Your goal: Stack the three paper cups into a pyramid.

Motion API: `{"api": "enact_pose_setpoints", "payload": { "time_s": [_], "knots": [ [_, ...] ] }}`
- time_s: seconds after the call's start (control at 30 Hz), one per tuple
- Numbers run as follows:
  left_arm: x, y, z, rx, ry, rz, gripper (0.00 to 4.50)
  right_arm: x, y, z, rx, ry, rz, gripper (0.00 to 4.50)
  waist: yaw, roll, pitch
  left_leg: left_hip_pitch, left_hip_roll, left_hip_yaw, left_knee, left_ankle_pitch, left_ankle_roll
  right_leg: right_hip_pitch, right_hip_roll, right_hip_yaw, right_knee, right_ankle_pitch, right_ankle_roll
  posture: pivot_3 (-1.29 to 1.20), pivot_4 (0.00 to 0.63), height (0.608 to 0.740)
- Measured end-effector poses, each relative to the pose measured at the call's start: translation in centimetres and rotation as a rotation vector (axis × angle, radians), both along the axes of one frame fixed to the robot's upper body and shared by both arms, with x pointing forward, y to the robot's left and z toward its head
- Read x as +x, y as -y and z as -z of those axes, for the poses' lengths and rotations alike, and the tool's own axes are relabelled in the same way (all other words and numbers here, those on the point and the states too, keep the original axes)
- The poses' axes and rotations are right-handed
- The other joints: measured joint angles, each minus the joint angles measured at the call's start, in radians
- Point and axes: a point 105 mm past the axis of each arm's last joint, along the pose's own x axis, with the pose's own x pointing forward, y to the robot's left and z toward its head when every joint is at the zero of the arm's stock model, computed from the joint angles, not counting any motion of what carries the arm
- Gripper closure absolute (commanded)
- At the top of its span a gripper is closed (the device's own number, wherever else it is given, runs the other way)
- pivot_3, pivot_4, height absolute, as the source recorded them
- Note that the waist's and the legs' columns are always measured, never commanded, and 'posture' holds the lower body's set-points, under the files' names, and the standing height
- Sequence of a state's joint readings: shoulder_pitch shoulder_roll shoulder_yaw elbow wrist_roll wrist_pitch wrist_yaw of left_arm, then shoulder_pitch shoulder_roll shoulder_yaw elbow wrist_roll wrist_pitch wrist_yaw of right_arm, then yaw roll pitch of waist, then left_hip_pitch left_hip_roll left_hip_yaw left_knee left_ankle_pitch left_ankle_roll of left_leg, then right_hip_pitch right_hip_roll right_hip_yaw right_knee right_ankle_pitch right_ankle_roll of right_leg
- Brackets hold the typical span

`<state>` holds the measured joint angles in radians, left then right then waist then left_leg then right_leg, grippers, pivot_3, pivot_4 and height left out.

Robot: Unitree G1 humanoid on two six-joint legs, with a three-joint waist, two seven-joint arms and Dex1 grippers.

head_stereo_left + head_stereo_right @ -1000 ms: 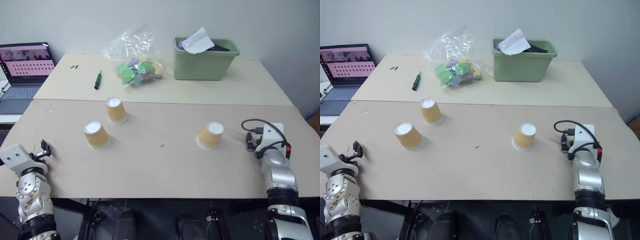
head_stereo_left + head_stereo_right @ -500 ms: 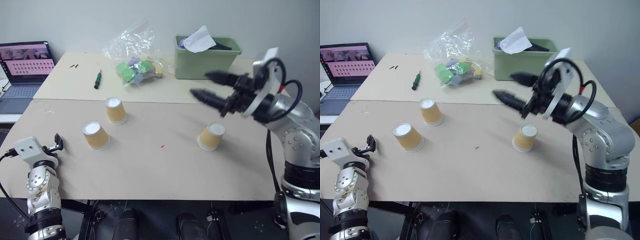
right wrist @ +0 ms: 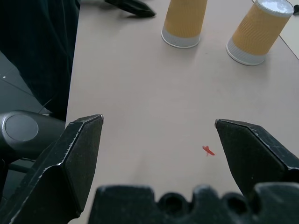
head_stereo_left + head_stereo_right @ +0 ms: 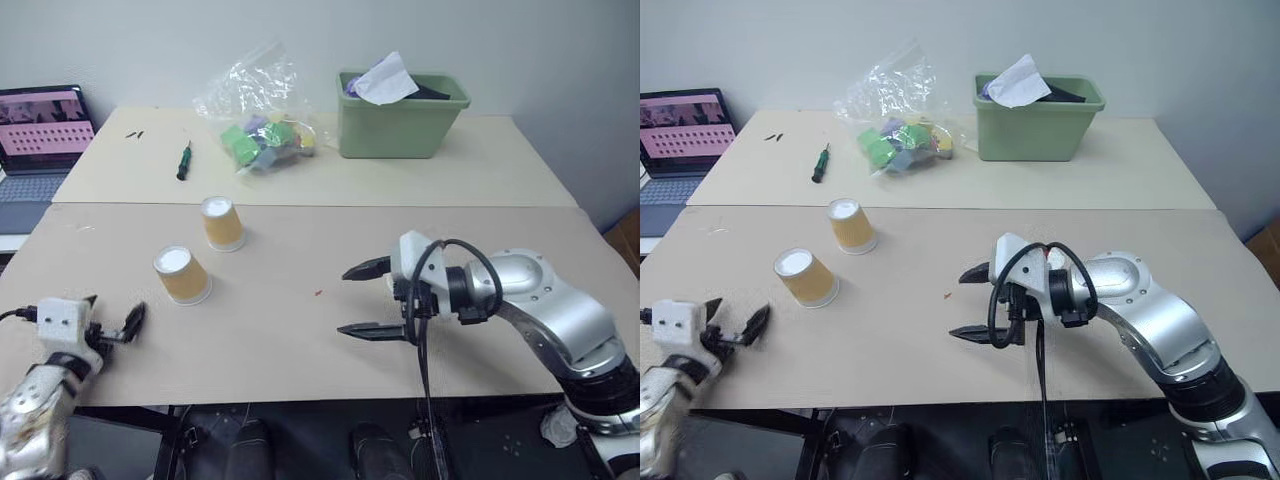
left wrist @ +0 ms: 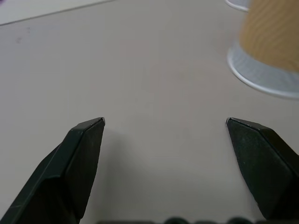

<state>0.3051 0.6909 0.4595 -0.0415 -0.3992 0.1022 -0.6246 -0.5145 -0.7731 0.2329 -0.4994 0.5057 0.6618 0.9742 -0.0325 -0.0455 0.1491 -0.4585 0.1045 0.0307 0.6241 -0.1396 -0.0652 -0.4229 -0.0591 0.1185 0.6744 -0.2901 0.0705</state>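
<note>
My gripper will carry the nearer paper cup (image 4: 182, 276) away by itself, because a single white rim (image 4: 195, 299) shows at the bottom of that cup.
Two upside-down tan-orange paper cups stand on the left half of the near table, one (image 4: 221, 222) farther back and one (image 4: 181, 274) nearer. The third cup is hidden. My right gripper (image 4: 343, 301) hovers open over the table's middle, pointing left toward the cups and well apart from them. In its wrist view, both cups (image 3: 184, 23) (image 3: 256, 30) lie beyond the empty fingers. My left gripper (image 4: 112, 318) is open at the near left edge, just short of the nearer cup (image 5: 271, 46).
A green bin (image 4: 402, 115), a clear bag of coloured blocks (image 4: 255, 125) and a screwdriver (image 4: 183, 160) sit on the far table. A laptop (image 4: 35, 130) stands at far left. A small red speck (image 4: 318, 293) marks the near table.
My right arm has swung from the right side down and leftward across the table, now covering the spot where the third cup stood. The left gripper turned toward the nearer cup. The camera shifted slightly.
</note>
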Motion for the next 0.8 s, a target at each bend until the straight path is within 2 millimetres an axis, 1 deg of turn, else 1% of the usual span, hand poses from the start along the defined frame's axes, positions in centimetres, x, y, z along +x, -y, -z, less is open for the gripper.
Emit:
{"api": "enact_pose_setpoints", "payload": {
  "time_s": [0.07,0.1,0.17,0.23,0.37,0.4,0.43,0.5,0.6,0.8],
  "knots": [
    [-0.8,1.3,-0.2,0.000,-0.044,0.088,0.06,0.3,0.1,0.4,0.002,-0.005,0.023,0.00,0.009,0.001,0.000,0.000,0.000,0.000,0.000,0.000,0.000,-0.001,0.000,-0.001,0.000,-0.004,-0.007,0.00,0.150,0.692],
    [-1.0,2.2,-0.5,-0.005,-0.057,0.140,0.06,0.5,0.2,0.6,0.005,-0.008,0.035,0.00,0.015,0.000,0.001,0.000,0.000,0.000,0.001,0.000,-0.001,-0.001,0.000,-0.002,0.000,-0.004,-0.007,0.00,0.150,0.692],
    [-0.6,3.7,-1.7,-0.004,-0.049,0.227,0.06,0.6,0.1,0.7,0.010,-0.007,0.044,0.00,0.022,0.001,0.001,0.001,0.000,0.000,0.002,-0.002,-0.003,-0.001,-0.001,-0.002,0.000,-0.004,-0.007,0.00,0.150,0.692],
    [0.4,4.5,-3.0,-0.008,-0.013,0.263,0.06,0.7,0.0,0.7,0.013,-0.003,0.049,0.00,0.025,0.001,0.001,0.002,0.000,0.000,0.002,-0.002,-0.003,-0.001,-0.001,-0.002,0.000,-0.004,-0.007,0.00,0.150,0.692],
    [3.6,6.4,-6.2,-0.019,0.085,0.330,0.06,0.7,0.1,1.0,0.021,-0.011,0.061,0.00,0.025,0.000,0.001,0.001,0.000,0.000,0.003,0.000,0.000,0.002,0.000,-0.002,0.000,-0.004,-0.007,0.00,0.150,0.692],
    [4.0,7.0,-6.7,-0.020,0.100,0.347,0.06,0.7,0.1,1.1,0.023,-0.014,0.063,0.00,0.025,0.000,0.001,0.000,0.000,0.000,0.002,0.000,0.000,0.002,0.000,-0.002,0.000,-0.002,-0.003,0.00,0.150,0.692],
    [4.3,7.3,-7.0,-0.022,0.105,0.359,0.06,0.7,0.1,1.2,0.025,-0.015,0.066,0.00,0.024,0.000,0.001,0.000,0.000,0.000,0.002,0.000,0.000,0.002,0.000,-0.002,0.000,0.000,0.000,0.00,0.150,0.692],
    [4.7,8.0,-7.1,-0.028,0.104,0.381,0.06,0.7,0.2,1.3,0.026,-0.018,0.074,0.00,0.015,0.000,0.001,-0.001,0.001,0.000,0.000,0.000,0.001,0.001,0.001,-0.001,0.000,-0.001,0.001,0.00,0.150,0.692],
    [5.1,8.5,-7.3,-0.036,0.107,0.398,0.06,0.8,0.3,1.2,0.028,-0.015,0.080,0.00,0.015,0.001,0.001,0.000,0.001,-0.001,-0.001,0.000,0.001,0.000,0.002,-0.001,0.002,-0.001,0.001,0.00,0.150,0.692],
    [6.1,8.0,-7.3,-0.064,0.113,0.365,0.06,1.0,0.5,0.9,0.036,-0.003,0.097,0.00,0.019,0.001,0.001,0.000,0.001,-0.001,0.002,0.000,0.001,0.001,0.002,-0.001,0.002,-0.001,0.001,0.00,0.150,0.692]
  ]
}}
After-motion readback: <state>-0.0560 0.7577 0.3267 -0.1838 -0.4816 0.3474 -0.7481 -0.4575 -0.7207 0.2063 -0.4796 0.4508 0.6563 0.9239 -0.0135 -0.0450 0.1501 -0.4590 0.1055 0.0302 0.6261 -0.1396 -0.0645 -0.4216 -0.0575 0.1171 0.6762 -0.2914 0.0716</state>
